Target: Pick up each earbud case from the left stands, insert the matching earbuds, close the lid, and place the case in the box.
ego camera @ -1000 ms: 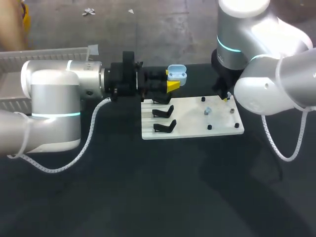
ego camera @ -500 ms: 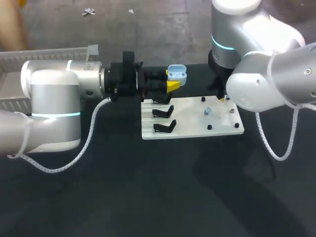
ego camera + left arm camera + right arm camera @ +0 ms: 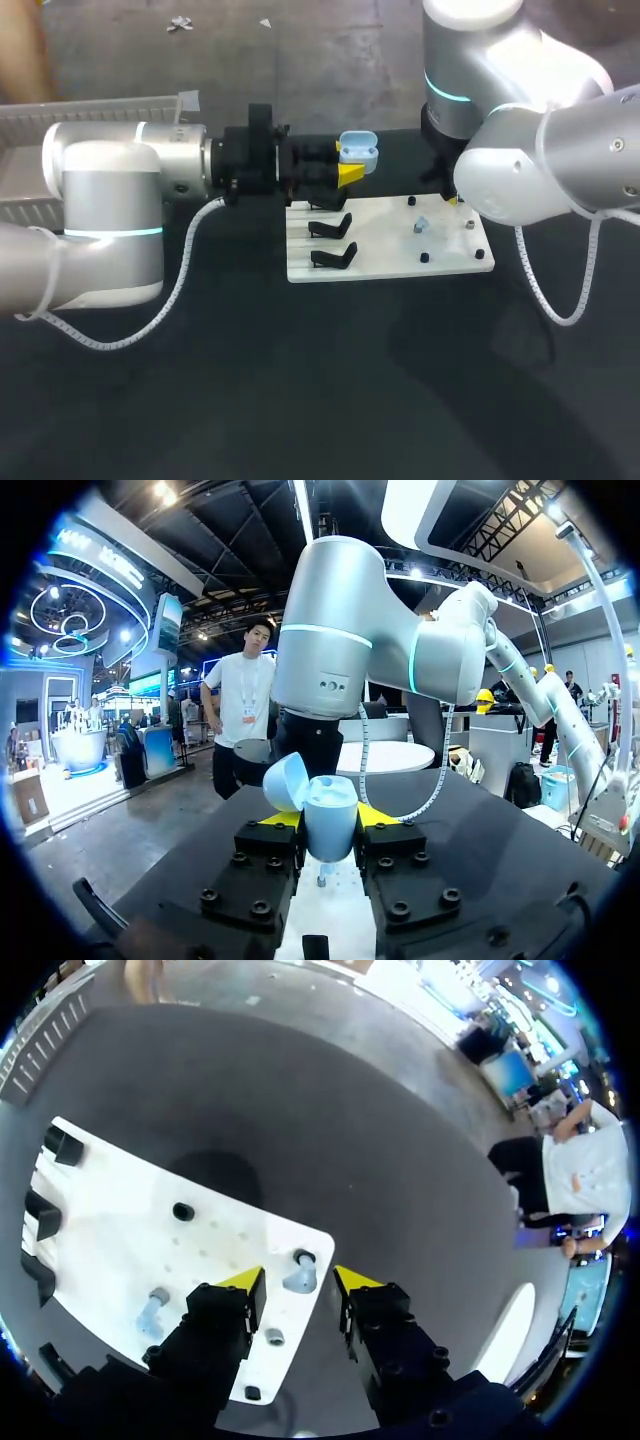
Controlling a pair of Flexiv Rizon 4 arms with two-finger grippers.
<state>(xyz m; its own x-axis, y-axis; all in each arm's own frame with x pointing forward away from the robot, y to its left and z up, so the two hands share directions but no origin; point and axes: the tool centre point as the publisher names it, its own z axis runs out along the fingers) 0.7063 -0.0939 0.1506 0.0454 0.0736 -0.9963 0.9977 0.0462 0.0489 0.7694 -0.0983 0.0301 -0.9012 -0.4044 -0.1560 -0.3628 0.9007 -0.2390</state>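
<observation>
The black peg (image 3: 304, 1256) holds only the pale blue earbud's end (image 3: 300, 1277), so the earbud will slide out when I lift and the peg will stay behind.
A light-blue earbud case (image 3: 358, 151) with its lid up is held above the back left corner of the white board (image 3: 390, 262). My left gripper (image 3: 349, 172) is shut on it. In the left wrist view the case (image 3: 331, 818) sits between both yellow fingertips (image 3: 283, 820), its lid (image 3: 287, 781) tipped to one side. My right gripper (image 3: 299, 1280) hangs open over the board's far right corner, its fingers either side of a pale blue earbud (image 3: 299, 1273) without touching it. A second earbud (image 3: 153, 1310) stands nearby on the board (image 3: 110, 1230). In the head view the right gripper is mostly hidden by its arm.
Three empty black stands (image 3: 330, 226) (image 3: 335, 258) sit on the board's left side. Small black pegs (image 3: 424, 258) dot its right half. A grey ribbed box (image 3: 100, 108) lies at the back left, behind my left arm. Dark table surrounds the board.
My right arm has swung a little to the left over the board's far right corner. The left arm and the case have stayed still.
</observation>
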